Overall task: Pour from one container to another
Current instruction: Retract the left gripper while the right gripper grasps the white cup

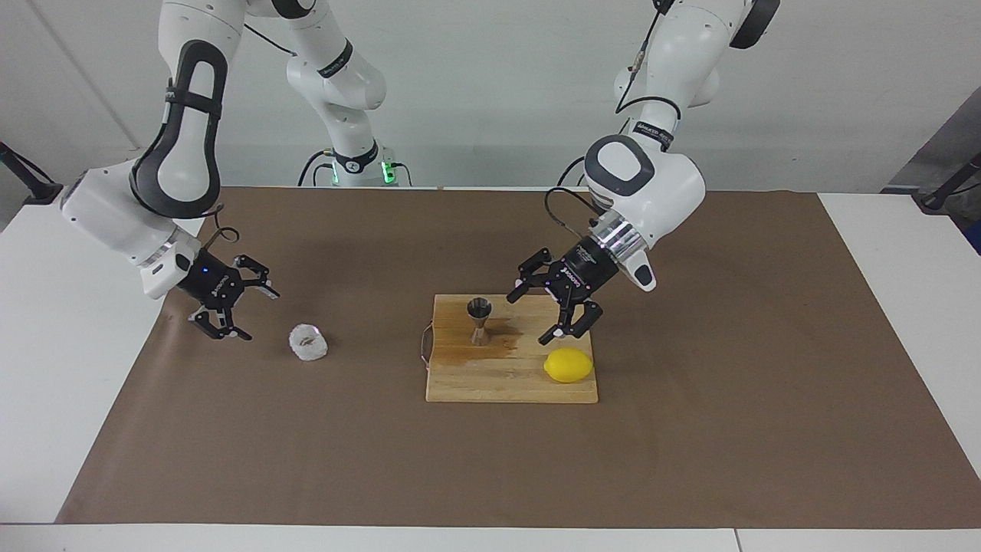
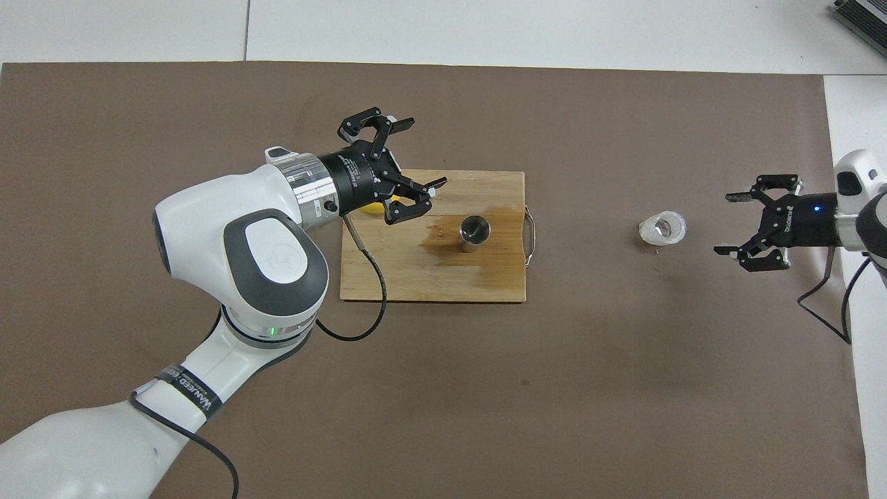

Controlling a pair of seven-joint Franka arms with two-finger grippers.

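Note:
I expect more drops to be hidden under the whitish translucent cup (image 2: 662, 228) when I lift it, because small drops (image 2: 657, 250) dot the brown paper beside it.
The whitish translucent cup (image 1: 308, 342) stands on the brown paper toward the right arm's end of the table; it also shows in the overhead view (image 2: 662, 228). My right gripper (image 1: 259, 314) (image 2: 727, 223) is open and empty, low beside the cup and apart from it. The steel jigger (image 1: 480, 320) (image 2: 475, 230) stands upright on the wooden board (image 1: 506, 387). My left gripper (image 1: 529, 317) (image 2: 405, 166) is open and empty. It hangs over the board's edge between the jigger and the lemon (image 1: 569, 366) and touches neither.
A dark wet stain (image 1: 507, 349) spreads on the board beside the jigger. The board (image 2: 416, 277) has a wire handle (image 2: 532, 235) on its side toward the cup. Brown paper (image 1: 690, 429) covers the table's middle. In the overhead view the left gripper hides most of the lemon.

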